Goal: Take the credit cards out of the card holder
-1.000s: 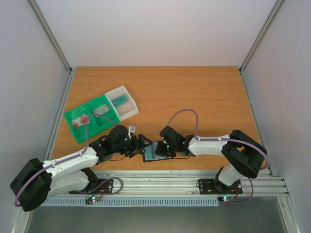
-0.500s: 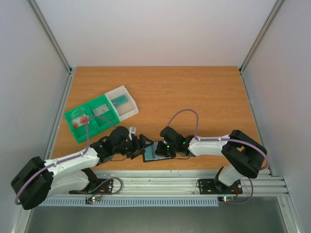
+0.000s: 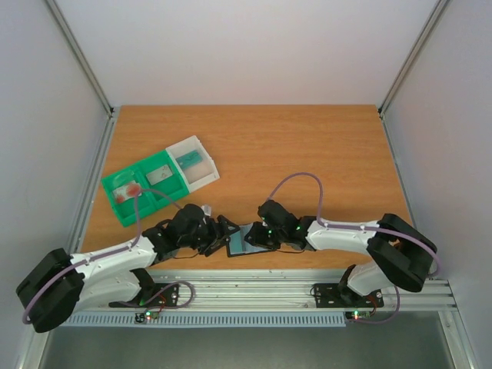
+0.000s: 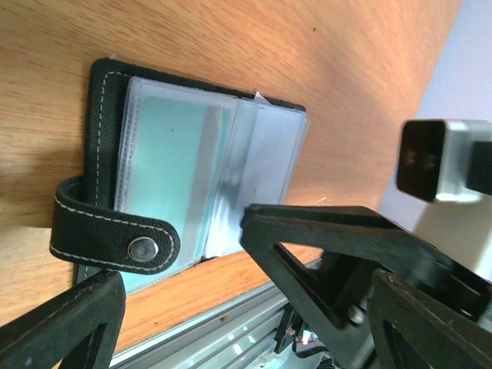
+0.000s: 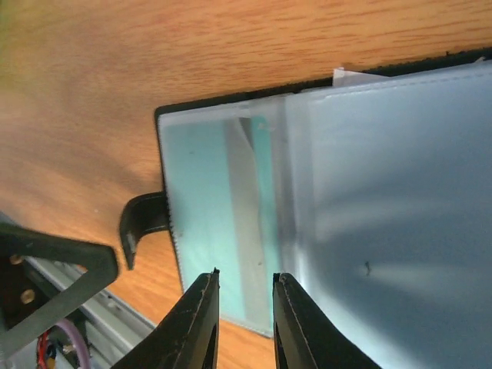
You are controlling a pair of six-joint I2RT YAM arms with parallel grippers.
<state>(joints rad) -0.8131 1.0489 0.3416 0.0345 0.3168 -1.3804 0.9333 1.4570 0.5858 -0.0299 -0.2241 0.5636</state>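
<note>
The teal card (image 5: 201,181) is all the way inside its flat sleeve, so next my right gripper closes and pushes on the holder's fold (image 5: 284,223) while my left gripper raises the sleeve's outer edge.
The black card holder (image 3: 244,239) lies open near the table's front edge, between my two grippers. In the left wrist view the card holder (image 4: 104,100) shows clear sleeves, a teal credit card (image 4: 165,165) inside one, and a snap tab (image 4: 115,238). My left gripper (image 4: 184,257) is wide open and straddles the tab end. In the right wrist view my right gripper (image 5: 246,274) is open by a narrow gap, just over the sleeve's near edge that holds the teal card (image 5: 207,200). Both grippers (image 3: 223,234) (image 3: 260,235) touch or nearly touch the holder.
A green-and-white sorting tray (image 3: 146,201) stands at the left. A teal card (image 3: 192,160), a grey card (image 3: 159,175) and a red-pink card (image 3: 125,193) lie in its compartments. The aluminium rail (image 3: 254,288) runs just below the holder.
My right arm's elbow has swung right and down, and its gripper has shifted slightly over the holder. My left gripper has edged closer to the holder. The holder has stayed put.
</note>
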